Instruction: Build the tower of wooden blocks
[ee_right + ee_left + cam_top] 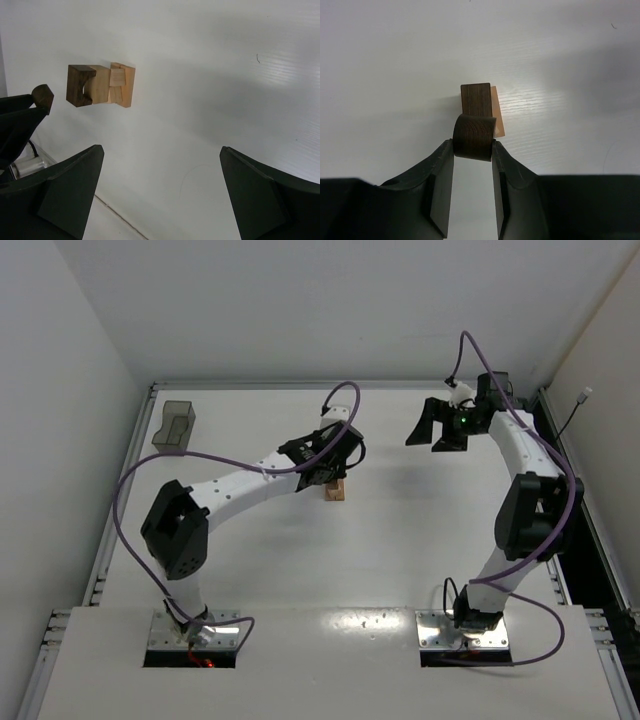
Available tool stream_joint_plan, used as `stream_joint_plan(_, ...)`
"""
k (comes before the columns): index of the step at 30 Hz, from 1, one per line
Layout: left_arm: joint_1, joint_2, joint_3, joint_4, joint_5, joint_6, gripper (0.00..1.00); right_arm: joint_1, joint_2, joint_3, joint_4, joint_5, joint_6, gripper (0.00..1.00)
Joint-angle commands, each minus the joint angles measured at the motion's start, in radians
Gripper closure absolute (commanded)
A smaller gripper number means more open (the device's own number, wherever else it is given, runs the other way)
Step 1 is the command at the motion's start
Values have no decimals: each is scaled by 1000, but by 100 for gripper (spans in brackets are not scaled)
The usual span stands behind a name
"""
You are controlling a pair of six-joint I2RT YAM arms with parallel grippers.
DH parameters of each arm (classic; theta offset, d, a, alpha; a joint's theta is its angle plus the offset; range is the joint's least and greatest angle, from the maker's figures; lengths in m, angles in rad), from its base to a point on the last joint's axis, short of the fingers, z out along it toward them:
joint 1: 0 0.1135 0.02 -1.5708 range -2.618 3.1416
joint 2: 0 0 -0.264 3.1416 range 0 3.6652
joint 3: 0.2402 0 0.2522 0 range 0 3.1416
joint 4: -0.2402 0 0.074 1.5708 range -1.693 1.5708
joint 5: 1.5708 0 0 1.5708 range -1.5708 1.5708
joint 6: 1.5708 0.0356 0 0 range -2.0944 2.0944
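The rounded block (44, 95) is clear above the tower's dark brown top (75, 86). My left gripper keeps moving the block over and down until it sits there, then lets go.
The wood block tower (334, 491) stands mid-table, a narrow stack of light tan blocks with a dark brown block on top (476, 98). In the right wrist view the tower (101, 85) appears sideways, with its dark block at the left end. My left gripper (473, 149) is shut on a dark brown rounded block (473, 136) and holds it just above and beside the tower's top. In the top view the left gripper (333, 464) covers most of the tower. My right gripper (438, 427) is open and empty, well to the right of the tower, and its jaws stand wide apart in its wrist view (161, 192).
A translucent grey plastic bin (173, 425) stands at the far left of the table. White walls close in the table on the left, back and right. Purple cables loop over both arms.
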Motion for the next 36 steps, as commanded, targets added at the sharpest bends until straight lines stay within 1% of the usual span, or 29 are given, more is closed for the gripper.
stream_joint_plan(1,22,26,56,10,-18,-21,100,-5,-41,-1,34,-19,9,0)
stream_joint_plan(12,50,122,127,-19,-9,-21,100,-24,-51,-10,34,-28,9,0)
stream_joint_plan(18,59,153,165,-29,26,-12,100,-24,-41,-10,34,-37,9,0)
stream_joint_plan(20,59,162,165,-29,40,1,90,-24,-41,-10,34,-37,9,0)
stream_joint_plan(26,59,162,165,-29,63,10,70,-24,-23,-1,25,-47,9,0)
stream_joint_plan(27,59,162,156,-29,63,10,65,-24,-23,-1,25,-47,9,0)
stream_joint_plan(28,59,162,156,-29,63,10,48,-24,-23,-1,25,-47,9,0)
stream_joint_plan(30,59,152,156,-29,72,10,36,-24,-23,-1,25,-57,9,0)
stream_joint_plan(31,59,152,144,-20,72,10,25,-24,-23,-1,25,-57,9,0)
stream_joint_plan(34,59,132,144,-20,72,10,17,-24,-23,-1,25,-68,9,0)
stream_joint_plan(36,59,115,144,-10,59,21,15,-24,-23,-1,25,-68,9,0)
